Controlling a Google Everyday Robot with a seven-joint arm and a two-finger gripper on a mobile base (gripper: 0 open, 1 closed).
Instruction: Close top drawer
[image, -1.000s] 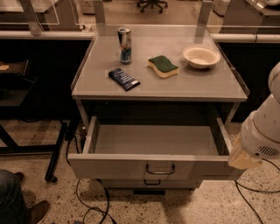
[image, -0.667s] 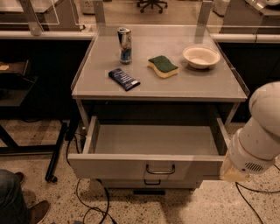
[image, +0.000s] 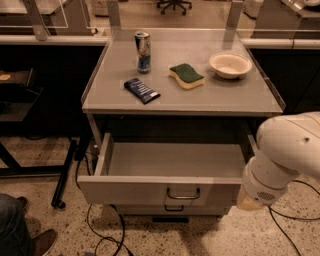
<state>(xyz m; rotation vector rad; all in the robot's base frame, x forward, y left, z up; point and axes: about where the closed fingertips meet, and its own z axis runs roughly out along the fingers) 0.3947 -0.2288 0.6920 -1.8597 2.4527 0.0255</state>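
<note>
My gripper is at the outer edge of the top drawer's front corner (image: 239, 188). Next, I move it inward onto the front panel (image: 224, 191) and push the drawer in.
The top drawer (image: 150, 191) is a wide, shallow grey metal drawer. It stands pulled out from under the grey cabinet top (image: 225, 95), and its inside shows nothing in it. A small dark wire handle (image: 183, 194) sits at the centre of its front panel. My white arm (image: 287, 150) reaches in from the right. My gripper (image: 248, 201) is at the arm's lower end, right by the drawer's front right corner.
On the cabinet top stand a drink can (image: 143, 51), a dark snack bag (image: 142, 90), a green-and-yellow sponge (image: 186, 75) and a white bowl (image: 230, 64). A lower drawer's handle (image: 173, 208) shows beneath. Cables (image: 107, 220) lie on the floor; a person's shoe (image: 22, 237) is at bottom left.
My arm has moved down, so its lower end now sits closer to the drawer's front right corner. The drawer stands pulled out as before.
</note>
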